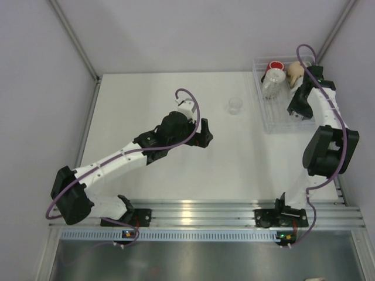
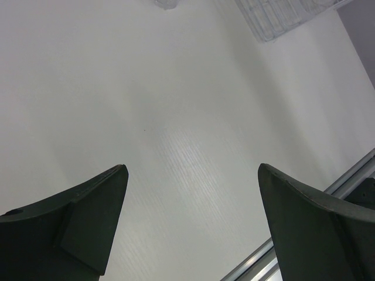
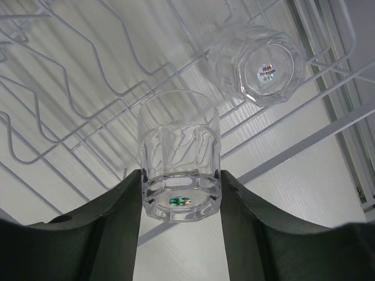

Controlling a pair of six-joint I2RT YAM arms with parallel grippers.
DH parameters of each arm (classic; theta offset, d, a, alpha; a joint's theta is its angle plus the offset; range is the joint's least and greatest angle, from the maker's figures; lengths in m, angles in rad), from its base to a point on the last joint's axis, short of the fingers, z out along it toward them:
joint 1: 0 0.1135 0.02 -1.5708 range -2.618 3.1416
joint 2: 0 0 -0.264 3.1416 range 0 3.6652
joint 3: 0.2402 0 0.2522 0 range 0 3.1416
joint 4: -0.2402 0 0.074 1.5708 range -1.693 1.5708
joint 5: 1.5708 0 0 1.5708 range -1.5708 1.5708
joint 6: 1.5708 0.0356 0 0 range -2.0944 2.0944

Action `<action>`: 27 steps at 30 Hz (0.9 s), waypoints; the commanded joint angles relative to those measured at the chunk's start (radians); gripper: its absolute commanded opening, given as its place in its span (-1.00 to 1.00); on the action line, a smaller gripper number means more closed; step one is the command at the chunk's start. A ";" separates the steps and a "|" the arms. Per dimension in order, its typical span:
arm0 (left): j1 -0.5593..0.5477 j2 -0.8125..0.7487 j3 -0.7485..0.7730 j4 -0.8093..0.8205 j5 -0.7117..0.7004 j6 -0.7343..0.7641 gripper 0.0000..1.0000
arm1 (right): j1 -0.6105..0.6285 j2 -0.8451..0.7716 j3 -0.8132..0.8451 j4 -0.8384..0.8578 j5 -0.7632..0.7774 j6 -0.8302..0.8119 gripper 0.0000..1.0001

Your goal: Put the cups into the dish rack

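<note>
My right gripper should lower the held tumbler (image 3: pixel 180 146), which is upside down with its opening over free rack wires (image 3: pixel 174 75) beside the second tumbler, until the held tumbler's rim rests there before it lets go.
My right gripper (image 3: pixel 181 178) is shut on a clear glass tumbler (image 3: pixel 179 146), its fingers clamping the thick base while the mouth points down into the white wire dish rack (image 3: pixel 64 99). A second clear tumbler (image 3: pixel 261 63) lies in the rack beyond it. From above, the right gripper (image 1: pixel 297 109) hangs over the rack (image 1: pixel 274 119), which also holds a red cup (image 1: pixel 275 66), a beige mug (image 1: pixel 295 73) and a clear tumbler (image 1: pixel 270 85). Another clear tumbler (image 1: pixel 235 105) stands on the table. My left gripper (image 1: pixel 203 138) (image 2: pixel 192 175) is open and empty, below and left of that tumbler.
The rack sits at the table's far right corner, close to the right wall. An aluminium rail (image 1: pixel 193 209) runs along the near edge by the arm bases. In the left wrist view a corner of the rack (image 2: pixel 275 17) and the rail (image 2: pixel 345 181) show.
</note>
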 commanded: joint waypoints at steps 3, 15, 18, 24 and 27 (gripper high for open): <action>-0.002 -0.025 0.007 0.017 0.009 -0.011 0.97 | -0.031 0.028 0.026 -0.057 0.000 -0.024 -1.00; -0.002 -0.008 0.029 0.017 0.012 -0.003 0.97 | -0.043 0.157 0.133 -0.084 -0.057 -0.043 -0.53; -0.002 -0.004 0.033 0.017 0.009 0.003 0.97 | -0.041 0.163 0.139 -0.076 -0.058 -0.043 -0.26; -0.002 0.015 0.047 0.017 0.010 0.010 0.97 | -0.043 0.169 0.164 -0.084 -0.069 -0.041 0.14; -0.002 0.018 0.053 0.017 0.007 0.012 0.97 | -0.041 0.166 0.178 -0.087 -0.077 -0.041 0.39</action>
